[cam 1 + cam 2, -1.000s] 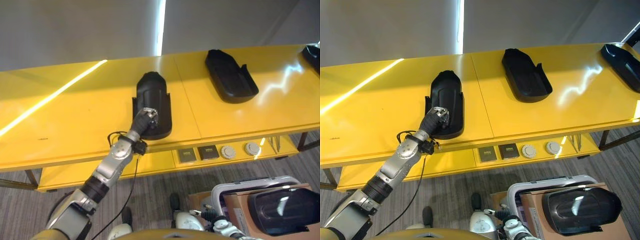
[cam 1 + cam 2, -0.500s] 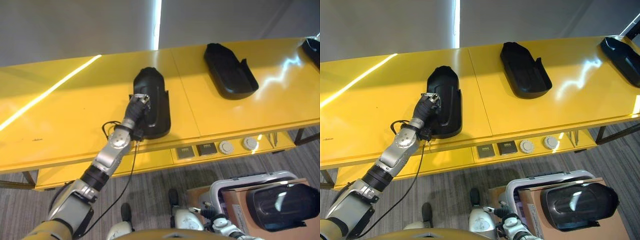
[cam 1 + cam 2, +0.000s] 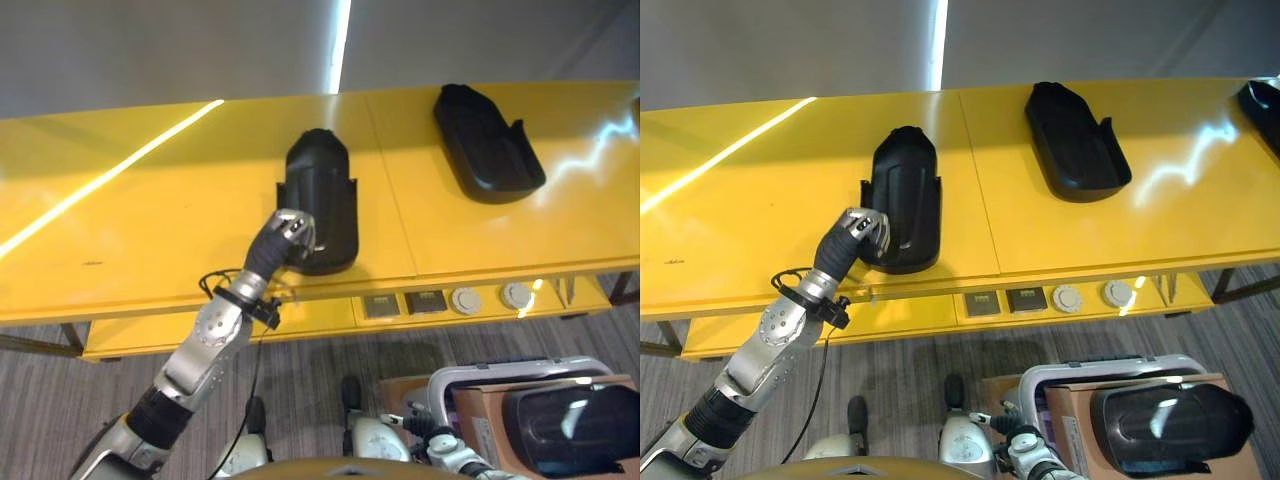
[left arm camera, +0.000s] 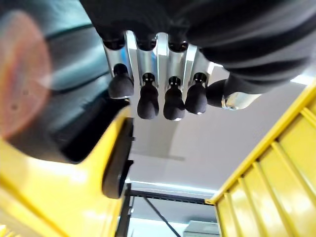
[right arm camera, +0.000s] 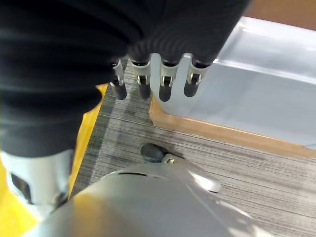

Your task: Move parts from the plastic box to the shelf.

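Observation:
Brown cardboard can be seen next to the black part in the plastic box. So I should expect flat cardboard underneath the black part when I pick it up.
A black moulded part lies on the yellow shelf near its front edge. My left hand hovers at the part's near left corner, with nothing in its curled fingers; the part shows just beside them. A second black part lies further right on the shelf, and a third at the far right end. At the lower right, the plastic box holds another black part. My right hand hangs open beside the box's rim.
The plastic box sits against a brown cardboard box. A lower ledge under the shelf carries small square sockets and round white discs. Left of the nearest part, the shelf top is bare yellow surface.
My left hand has slid off the black part and back toward the shelf's front edge. The part stays on the shelf. The camera has shifted a little.

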Tool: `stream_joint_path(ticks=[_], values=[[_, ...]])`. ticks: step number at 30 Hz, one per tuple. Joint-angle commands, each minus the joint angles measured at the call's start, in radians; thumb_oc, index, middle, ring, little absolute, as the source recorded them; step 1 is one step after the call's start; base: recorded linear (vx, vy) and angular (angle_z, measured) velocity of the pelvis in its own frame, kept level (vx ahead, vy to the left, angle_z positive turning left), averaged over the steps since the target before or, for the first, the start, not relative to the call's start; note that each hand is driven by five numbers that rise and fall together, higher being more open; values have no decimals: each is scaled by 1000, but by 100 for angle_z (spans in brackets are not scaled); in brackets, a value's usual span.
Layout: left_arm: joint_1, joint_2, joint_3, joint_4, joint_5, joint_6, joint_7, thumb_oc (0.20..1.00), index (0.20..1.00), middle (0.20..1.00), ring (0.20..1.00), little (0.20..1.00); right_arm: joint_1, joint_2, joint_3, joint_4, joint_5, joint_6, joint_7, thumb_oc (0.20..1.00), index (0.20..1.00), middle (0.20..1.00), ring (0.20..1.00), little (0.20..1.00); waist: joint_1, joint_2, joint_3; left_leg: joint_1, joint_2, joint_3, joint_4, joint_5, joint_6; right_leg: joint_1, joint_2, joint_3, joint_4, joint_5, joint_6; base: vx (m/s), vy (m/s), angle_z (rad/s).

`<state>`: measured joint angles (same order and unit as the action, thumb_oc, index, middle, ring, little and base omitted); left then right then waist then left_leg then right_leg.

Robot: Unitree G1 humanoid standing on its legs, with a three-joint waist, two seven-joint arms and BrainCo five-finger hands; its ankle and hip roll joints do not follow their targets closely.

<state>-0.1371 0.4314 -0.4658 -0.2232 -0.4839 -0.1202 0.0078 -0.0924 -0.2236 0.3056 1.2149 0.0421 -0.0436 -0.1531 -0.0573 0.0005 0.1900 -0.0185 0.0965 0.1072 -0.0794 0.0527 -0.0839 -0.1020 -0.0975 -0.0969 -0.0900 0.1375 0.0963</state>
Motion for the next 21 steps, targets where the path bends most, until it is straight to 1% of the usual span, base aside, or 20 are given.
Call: stream_joint_path(ticks=[1,3,5,9,14,17,18,21], values=[[-31,11,7,-15,-46,-4,-62,200,200,200,200,200,-15,45,27,48,15,0,8,1000,1000,1000,1000,1000,1,-18,0,-32,16,-45,-8,-18,6,66,-43,-39,3,-92,45,-8,11,4],[-13,24,3,-1,-46,3,-71,200,200,200,200,200,-16,45,29,52,9,2,10,1000,1000,1000,1000,1000,6,-17,0,-33,15,-47,-8,-18,7,68,-45,-43,3,-92,45,-4,18,5],[-24,35,-6,36,-10,10,-76,200,200,200,200,200,-22,45,35,54,4,5,14,1000,1000,1000,1000,1000,10,-18,0,-35,10,-50,-8,-18,8,68,-46,-47,3,-92,46,-12,24,8],[-51,28,-20,71,10,11,-75,200,200,200,200,200,-25,49,44,50,2,5,14,1000,1000,1000,1000,1000,8,-19,-2,-40,7,-52,-8,-19,10,65,-47,-49,3,-89,47,-9,17,10],[-108,-8,-59,150,39,9,-66,200,200,200,200,200,-27,53,60,46,3,6,16,1000,1000,1000,1000,1000,-1,-21,-3,-41,4,-45,-8,-20,12,56,-49,-39,3,-85,48,0,0,0],[-172,-53,-93,213,40,7,-47,200,200,200,200,200,-26,53,61,48,12,7,12,1000,1000,1000,1000,1000,-12,-23,-3,-42,5,-36,-8,-21,13,49,-50,-30,3,-83,49,0,0,0],[-173,-54,-93,214,40,6,-47,200,200,200,200,200,-27,53,61,48,12,7,12,1000,1000,1000,1000,1000,-11,-23,-2,-42,5,-36,-8,-21,13,49,-50,-30,3,-83,49,7,4,-4],[-223,-105,-117,286,18,4,-26,200,200,200,200,200,-27,53,66,51,18,9,7,1000,1000,1000,1000,1000,-23,-23,0,-42,6,-30,-8,-21,14,44,-50,-24,3,-82,48,9,7,-8]])
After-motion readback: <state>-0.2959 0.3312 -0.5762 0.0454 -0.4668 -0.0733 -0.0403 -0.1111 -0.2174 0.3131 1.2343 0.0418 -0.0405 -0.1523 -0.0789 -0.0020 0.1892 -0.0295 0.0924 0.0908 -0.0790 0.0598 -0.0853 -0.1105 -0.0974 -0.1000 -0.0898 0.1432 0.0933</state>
